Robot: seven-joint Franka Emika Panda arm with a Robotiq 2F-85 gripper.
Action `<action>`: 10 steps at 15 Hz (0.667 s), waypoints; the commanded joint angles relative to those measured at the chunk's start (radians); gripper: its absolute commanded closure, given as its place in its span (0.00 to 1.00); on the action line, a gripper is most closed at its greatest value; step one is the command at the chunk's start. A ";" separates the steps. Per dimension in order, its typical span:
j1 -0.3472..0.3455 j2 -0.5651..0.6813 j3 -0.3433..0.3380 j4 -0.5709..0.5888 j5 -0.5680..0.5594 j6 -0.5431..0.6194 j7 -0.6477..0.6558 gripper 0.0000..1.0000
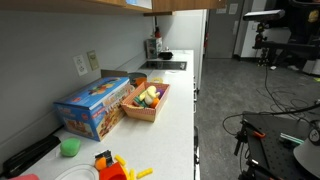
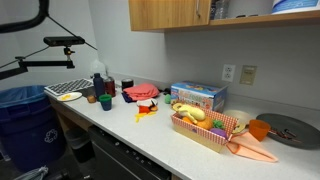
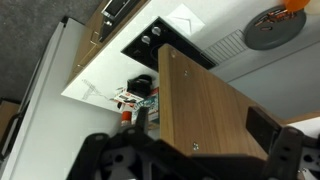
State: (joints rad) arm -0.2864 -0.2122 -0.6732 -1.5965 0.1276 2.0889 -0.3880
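Next, I go around the door's edge and push its outer side (image 1: 180, 5) closed, because my gripper is facing the inner side of the open cabinet door (image 3: 205, 105).
My gripper (image 3: 200, 122) shows only in the wrist view, high up and looking down. Its two dark fingers are spread wide with nothing between them. In front of it is the upright side of a wooden wall cabinet (image 3: 215, 85). Beyond the cabinet's edge lies the white counter (image 3: 85, 70) with a red and white cluster of small items (image 3: 133, 98). The gripper is out of view in both exterior views.
On the counter stand a basket of toy food (image 1: 146, 102) (image 2: 205, 128), a blue box (image 1: 95, 105) (image 2: 198, 95), a green cup (image 1: 69, 147), red toys (image 1: 108, 165) (image 2: 142, 93), and a grey plate (image 2: 290, 130) (image 3: 270, 28). A black hob (image 3: 150, 42) is set in the counter.
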 commanded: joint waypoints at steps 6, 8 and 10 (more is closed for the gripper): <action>-0.042 0.173 -0.032 0.151 0.188 0.017 -0.033 0.00; -0.061 0.190 -0.029 0.171 0.201 0.007 -0.049 0.00; -0.070 0.181 -0.025 0.174 0.245 -0.036 -0.119 0.00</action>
State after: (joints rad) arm -0.3254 -0.0587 -0.6990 -1.4754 0.2944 2.1029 -0.4167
